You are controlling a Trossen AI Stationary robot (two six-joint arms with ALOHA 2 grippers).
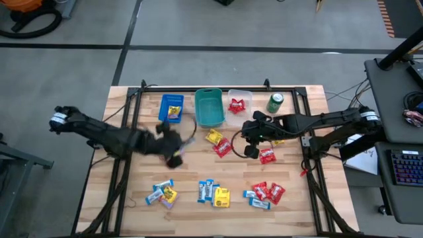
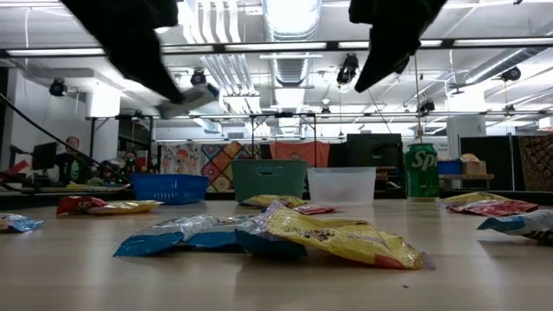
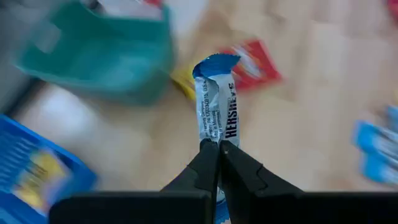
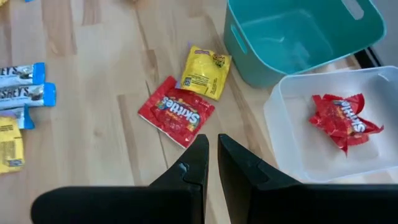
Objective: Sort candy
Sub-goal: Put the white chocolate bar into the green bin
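I should now carry the Hershey's packet with my left gripper until it's over the empty teal bin (image 1: 209, 108), since the blue basket (image 1: 173, 111) holds yellow, the clear bin red.
My left gripper (image 3: 219, 146) is shut on a blue-and-white Hershey's candy packet (image 3: 216, 106) and hangs above the table in front of the blue basket (image 1: 172, 108). In the low view the packet (image 2: 192, 98) is well above the tabletop. My right gripper (image 4: 212, 142) is shut with only a thin slit between its fingers. It holds nothing and hovers over a red Skittles packet (image 4: 176, 111) and a yellow packet (image 4: 205, 71). The clear bin (image 4: 292, 134) holds a red packet (image 4: 341, 118). More candy (image 1: 213, 193) lies near the table's near edge. My left gripper pinches the Hershey's packet near its middle (image 3: 214, 138) between its two fingertips. One half of the packet sticks out beyond the fingertips, and the other end reaches back beneath the fingers. It is lifted clear of the table and touches nothing else.
A green soda can (image 1: 275, 102) stands to the right of the clear bin. The blue basket holds a yellow packet (image 1: 174, 111), and the teal bin (image 4: 298, 31) looks bare inside. Red and yellow packets (image 1: 268, 155) lie under the right arm. Bare wood lies mid-table.
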